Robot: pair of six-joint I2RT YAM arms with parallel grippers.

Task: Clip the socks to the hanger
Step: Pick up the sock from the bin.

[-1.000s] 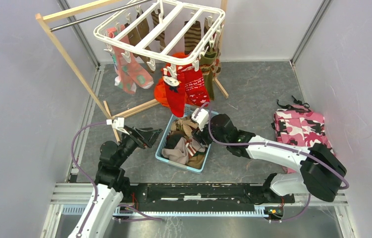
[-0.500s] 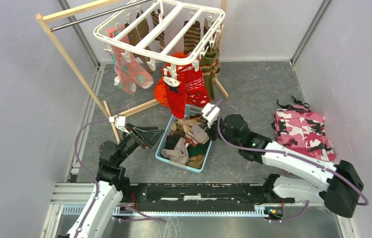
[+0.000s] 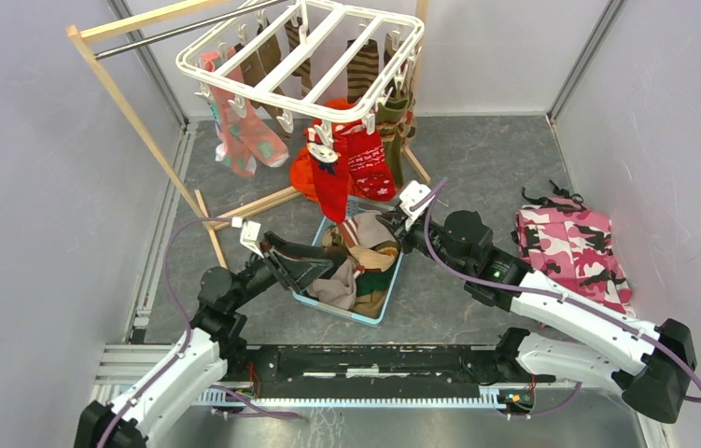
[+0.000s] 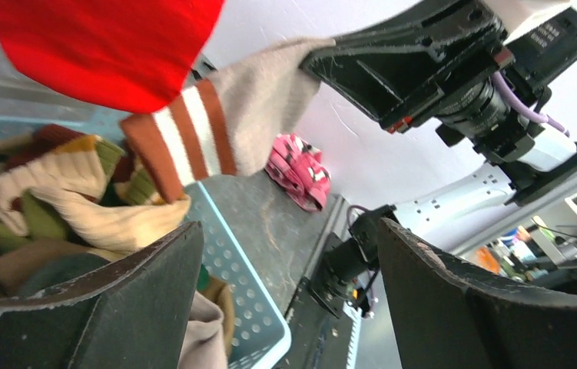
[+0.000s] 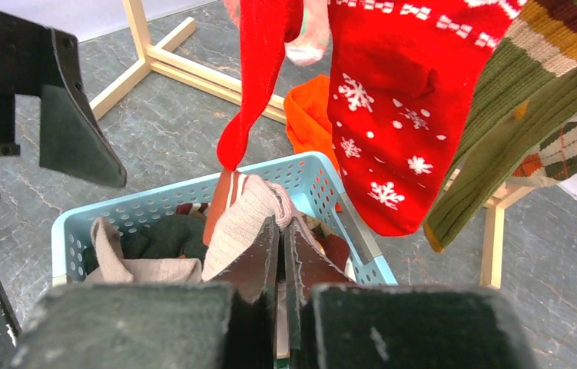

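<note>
My right gripper is holding the beige sock by its plain end (image 4: 297, 61), and the striped cuff (image 4: 185, 144) is hanging down. So my left gripper should grab the cuff before my right gripper lets go.
A beige sock (image 5: 245, 212) with reddish-brown stripes at its cuff (image 4: 223, 123) hangs just above the light-blue basket (image 3: 389, 289), pinched at one end by my right gripper (image 5: 281, 224), which is shut on it. In the top view the sock (image 3: 362, 231) rises from the pile toward the right gripper (image 3: 393, 239). My left gripper (image 3: 332, 263) reaches over the basket from the left, open and empty (image 4: 291, 227), with the sock's striped cuff ahead of it. The white hanger (image 3: 300, 56) hangs above at the back, with socks clipped round it.
More socks in beige, brown and green (image 4: 62, 207) fill the basket (image 5: 154, 201). Red patterned socks (image 3: 356, 159) dangle from the hanger right over the basket's far end. The wooden rail stand (image 3: 132, 103) is at the left back. A pink camouflage garment (image 3: 570, 247) lies at the right.
My right gripper has shut on the beige sock in the basket and drawn it up toward the back right. My left arm has swung right, bringing its open gripper over the basket.
</note>
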